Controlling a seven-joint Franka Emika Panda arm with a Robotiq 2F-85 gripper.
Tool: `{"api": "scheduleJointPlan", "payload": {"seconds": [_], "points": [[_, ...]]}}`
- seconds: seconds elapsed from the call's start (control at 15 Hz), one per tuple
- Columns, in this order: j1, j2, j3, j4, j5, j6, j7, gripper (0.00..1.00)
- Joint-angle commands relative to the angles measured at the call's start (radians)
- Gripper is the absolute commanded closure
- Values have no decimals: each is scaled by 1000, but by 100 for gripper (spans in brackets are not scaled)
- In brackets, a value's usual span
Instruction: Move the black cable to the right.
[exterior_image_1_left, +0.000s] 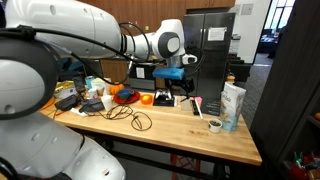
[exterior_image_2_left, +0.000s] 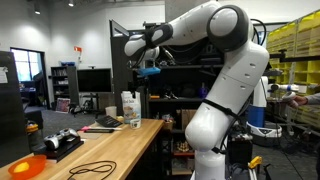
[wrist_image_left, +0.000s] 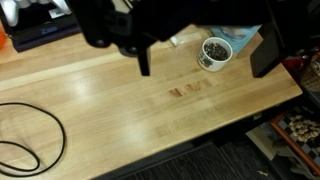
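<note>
My gripper is facing the white cup and the black cable is off to one side, so I need to swing back and come down over the cable's loop.
The black cable lies in loose loops on the wooden table, near its front edge. It also shows in an exterior view and at the left edge of the wrist view. My gripper hangs well above the table's middle, seen in both exterior views. In the wrist view the gripper is open and empty, its two dark fingers wide apart. The cable lies apart from it, off to one side.
A white cup with dark contents stands under the gripper, beside a blue and white carton. An orange dish, a black device and a white marker sit further back. The table edge is close.
</note>
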Motion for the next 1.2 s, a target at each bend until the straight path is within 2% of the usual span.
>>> {"api": "scheduleJointPlan", "payload": {"seconds": [0.0, 0.2, 0.47, 0.6, 0.8, 1.0, 1.13], "points": [[5, 37, -21, 32, -8, 9, -40, 0], [17, 75, -58, 67, -4, 25, -177, 0], [42, 133, -132, 126, 40, 8, -461, 0], [50, 157, -154, 146, 64, 5, -560, 0], [71, 171, -182, 142, 164, 26, -722, 0], [83, 198, -199, 148, 290, -17, -868, 0], [78, 221, -185, 150, 314, -46, -929, 0]]}}
